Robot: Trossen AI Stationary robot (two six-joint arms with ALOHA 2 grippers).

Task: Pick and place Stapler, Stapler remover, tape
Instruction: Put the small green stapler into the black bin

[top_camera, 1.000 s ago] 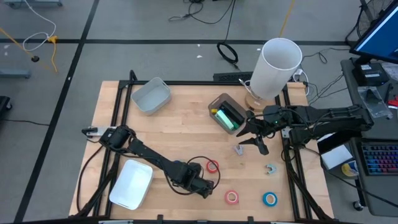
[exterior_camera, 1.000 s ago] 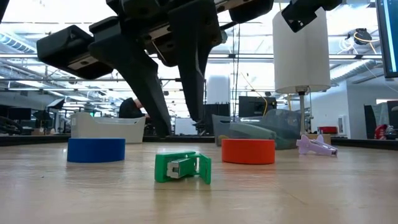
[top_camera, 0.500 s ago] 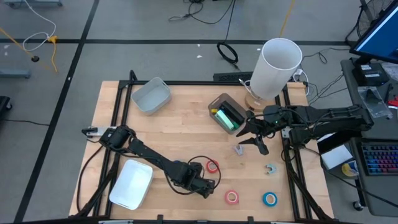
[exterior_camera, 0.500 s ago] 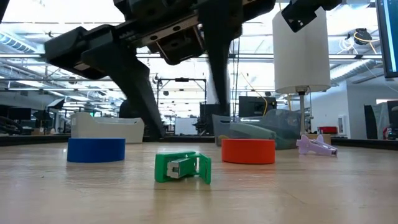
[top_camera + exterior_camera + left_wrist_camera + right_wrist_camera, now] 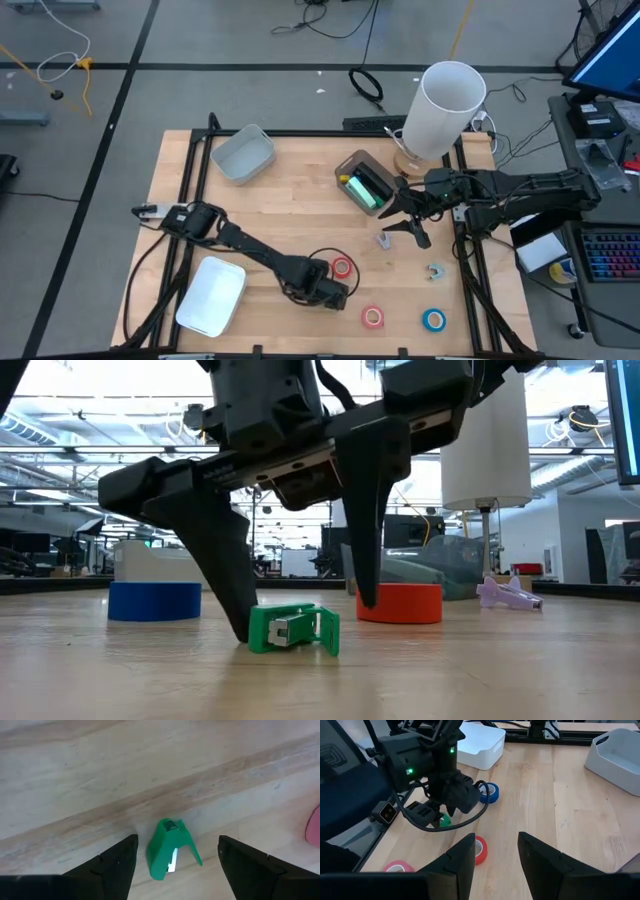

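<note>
The grey container [image 5: 366, 183] is beside my right gripper. Next, my left gripper picks up the small green stapler [image 5: 293, 628] and passes it over to my right gripper first.
A small green stapler lies on the wooden table, also seen in the low view [image 5: 293, 630]. My left gripper [image 5: 177, 842] stands open over it, one finger on each side and the tips down at the table [image 5: 304, 620]. A blue tape roll [image 5: 154, 601] and a red one [image 5: 399, 603] lie just behind it. A pink roll [image 5: 373, 317] and another blue roll [image 5: 433, 320] lie near the front edge. A green stapler [image 5: 362, 188] sits in a grey container. My right gripper [image 5: 496, 837] hangs open above the table's right part [image 5: 408, 225].
A purple stapler remover [image 5: 385, 240] and a grey one [image 5: 435, 271] lie right of centre. A white tray [image 5: 210, 295] sits at the near left and a grey bin [image 5: 243, 153] at the far left. A tall white cylinder [image 5: 447, 105] stands at the far right.
My left gripper has opened wide. It has come down and to the right until its fingertips stand at the table on both sides of the small green stapler, which has not moved.
</note>
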